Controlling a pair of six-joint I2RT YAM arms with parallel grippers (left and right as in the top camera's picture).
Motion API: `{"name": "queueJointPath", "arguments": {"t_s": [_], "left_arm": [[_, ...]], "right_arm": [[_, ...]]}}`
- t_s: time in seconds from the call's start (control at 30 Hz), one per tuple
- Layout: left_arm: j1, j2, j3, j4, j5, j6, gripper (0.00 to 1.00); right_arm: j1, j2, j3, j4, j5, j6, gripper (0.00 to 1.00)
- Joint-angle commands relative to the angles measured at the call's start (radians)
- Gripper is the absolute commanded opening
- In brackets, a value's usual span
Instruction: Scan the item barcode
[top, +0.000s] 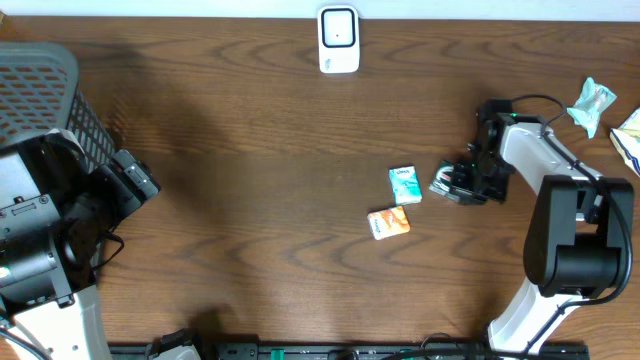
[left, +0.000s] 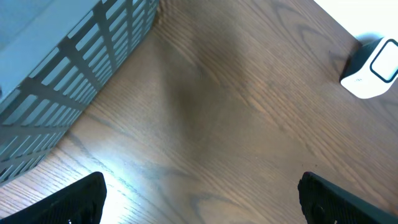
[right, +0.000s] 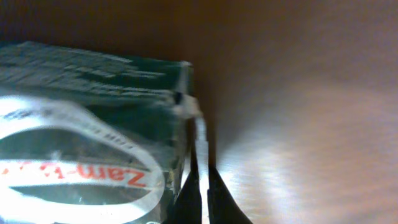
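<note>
The robot's right gripper is pinching only the dark green packet's thin seam (right: 200, 138), so the robot should put the packet down flat on open wood nearer the scanner and grip it again.
A dark green packet (right: 81, 118) with red lettering on a white oval lies on the table. My right gripper (right: 204, 202) is shut on the thin white crimped seam (right: 200, 134) at its edge. From above, the packet (top: 443, 180) shows at the tip of the right gripper (top: 458, 184). The white barcode scanner (top: 339, 40) stands at the table's far edge, and also shows as the scanner (left: 372, 67) in the left wrist view. My left gripper (left: 202, 199) hangs open over bare wood with nothing between its fingers, and from above it is the left gripper (top: 135, 185) near the basket.
A teal packet (top: 404, 184) and an orange packet (top: 389, 222) lie just left of the right gripper. A grey slatted basket (top: 45, 90) stands at the far left, seen as the basket (left: 68, 68) in the left wrist view. More packets (top: 592, 104) lie at the right edge.
</note>
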Motion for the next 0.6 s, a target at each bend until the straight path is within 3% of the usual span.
{"name": "queueJointPath", "arguments": {"t_s": [0.0, 0.23, 0.43, 0.57], "left_arm": [[0.005, 0.0, 0.016, -0.002, 0.009, -0.002, 0.98], [0.005, 0.0, 0.016, -0.002, 0.009, -0.002, 0.98], [0.005, 0.0, 0.016, -0.002, 0.009, -0.002, 0.97], [0.005, 0.0, 0.016, -0.002, 0.009, -0.002, 0.98]], "right_arm": [[0.048, 0.037, -0.023, 0.082, -0.168, -0.017, 0.01], [0.103, 0.037, 0.034, 0.285, -0.377, 0.07, 0.01], [0.156, 0.037, 0.058, 0.48, -0.422, 0.129, 0.01], [0.172, 0.037, 0.061, 0.463, -0.414, 0.127, 0.01]]}}
